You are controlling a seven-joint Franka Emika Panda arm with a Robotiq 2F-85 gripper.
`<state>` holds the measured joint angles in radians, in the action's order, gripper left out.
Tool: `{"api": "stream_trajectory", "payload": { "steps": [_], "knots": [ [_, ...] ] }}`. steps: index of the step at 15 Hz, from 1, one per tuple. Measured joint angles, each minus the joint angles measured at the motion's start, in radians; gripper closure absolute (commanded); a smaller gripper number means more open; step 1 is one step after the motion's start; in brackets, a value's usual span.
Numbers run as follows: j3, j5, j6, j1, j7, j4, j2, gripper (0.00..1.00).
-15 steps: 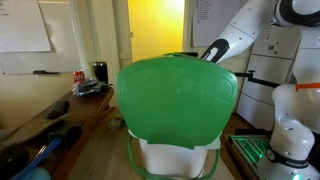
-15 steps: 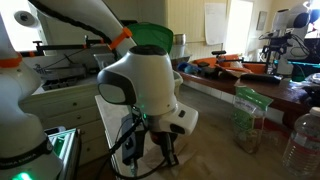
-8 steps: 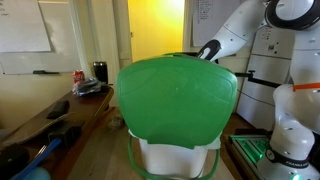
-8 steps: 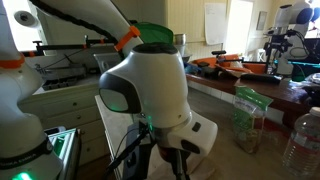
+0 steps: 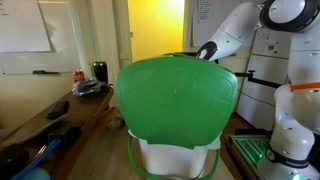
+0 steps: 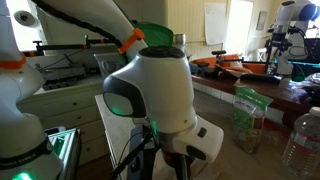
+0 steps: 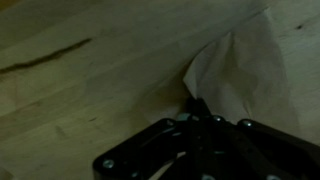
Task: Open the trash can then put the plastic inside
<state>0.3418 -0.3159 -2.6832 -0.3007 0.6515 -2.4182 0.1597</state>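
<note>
The plastic (image 7: 240, 78) still lies spread on the table under my gripper's closed fingers, so next I need to open them and close them on it again before I carry it to the trash can.
The trash can fills the middle of an exterior view, its glossy green lid (image 5: 178, 105) standing up over the white body (image 5: 170, 158); a piece of the lid (image 6: 152, 35) shows behind the arm in an exterior view. The arm (image 5: 215, 48) reaches down behind the lid, so the gripper is hidden in one exterior view. In the dark wrist view my gripper (image 7: 196, 103) has its fingers together at the corner of a pale plastic sheet (image 7: 245, 70) over a wooden surface, and appears shut on it.
A counter at the left holds a red can (image 5: 79, 76) and dark items. The robot's white base (image 5: 290, 130) stands right of the can. A crumpled clear bottle (image 6: 248, 118) and a green-and-white bag (image 6: 305, 140) stand on a wooden table.
The arm's forearm has moved slightly sideways behind the lid, and its wrist has moved closer to an exterior camera. The trash can has not moved.
</note>
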Motion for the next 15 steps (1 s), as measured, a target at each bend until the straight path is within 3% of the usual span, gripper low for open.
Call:
{"api": "stream_trajectory", "payload": {
  "steps": [4, 5, 6, 8, 15],
  "knots": [
    [-0.057, 0.024, 0.0, -0.008, -0.009, 0.0, -0.003, 1.0],
    [-0.062, 0.032, 0.0, -0.008, -0.018, 0.0, -0.003, 0.74],
    [-0.065, 0.036, 0.0, -0.009, -0.023, 0.0, -0.003, 0.73],
    [-0.071, 0.037, 0.001, -0.014, -0.025, 0.0, -0.004, 0.6],
    [-0.116, 0.025, 0.003, -0.018, -0.017, -0.028, -0.038, 0.07]
  ]
}}
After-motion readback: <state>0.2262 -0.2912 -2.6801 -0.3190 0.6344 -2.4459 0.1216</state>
